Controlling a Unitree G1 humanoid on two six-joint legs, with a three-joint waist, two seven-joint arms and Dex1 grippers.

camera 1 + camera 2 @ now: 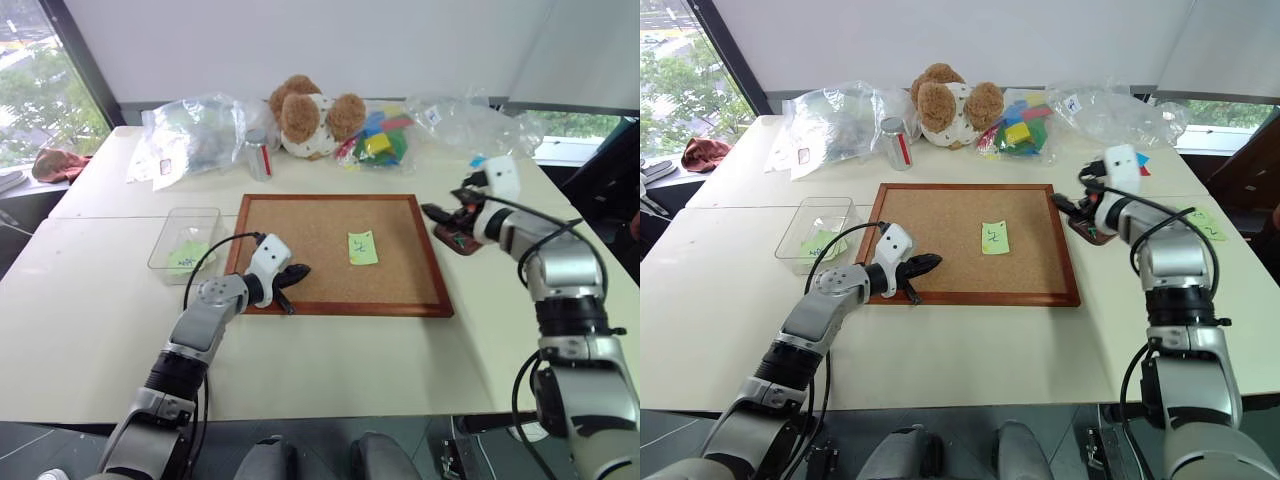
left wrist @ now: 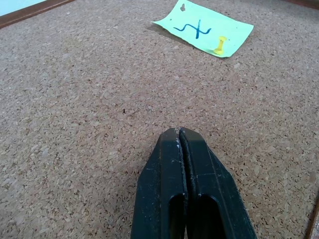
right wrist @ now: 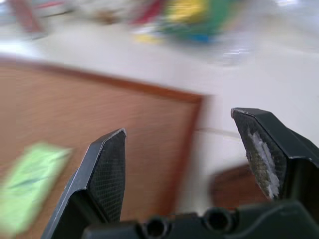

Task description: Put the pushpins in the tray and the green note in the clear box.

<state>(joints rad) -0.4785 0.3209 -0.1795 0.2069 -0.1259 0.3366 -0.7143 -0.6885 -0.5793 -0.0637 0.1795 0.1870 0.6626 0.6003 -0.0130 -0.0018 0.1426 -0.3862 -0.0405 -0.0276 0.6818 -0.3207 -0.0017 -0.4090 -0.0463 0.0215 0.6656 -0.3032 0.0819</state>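
My gripper will carry the green note (image 1: 363, 249) to the clear box, and the note will bend easily because it is thin paper whose edges (image 1: 376, 247) already curl up from the board.
The green note (image 1: 362, 248) lies on the corkboard (image 1: 320, 225), right of its middle, with a small yellow pushpin (image 2: 219, 46) stuck in one corner. My left gripper (image 1: 295, 272) is shut and empty, low over the board's near left corner, pointing toward the note. The clear box (image 1: 172, 232) sits just left of the board with light-green paper inside. The dark tray (image 1: 456, 240) rests off the board's right edge. My right gripper (image 1: 437, 212) hovers open above the tray, with nothing between its fingers (image 3: 108, 164).
A teddy bear (image 1: 312, 118), a can (image 1: 897, 142), coloured blocks (image 1: 380, 140) and see-through plastic bags (image 1: 190, 130) line the table's far side. More green slips (image 1: 1205, 222) lie at the right edge.
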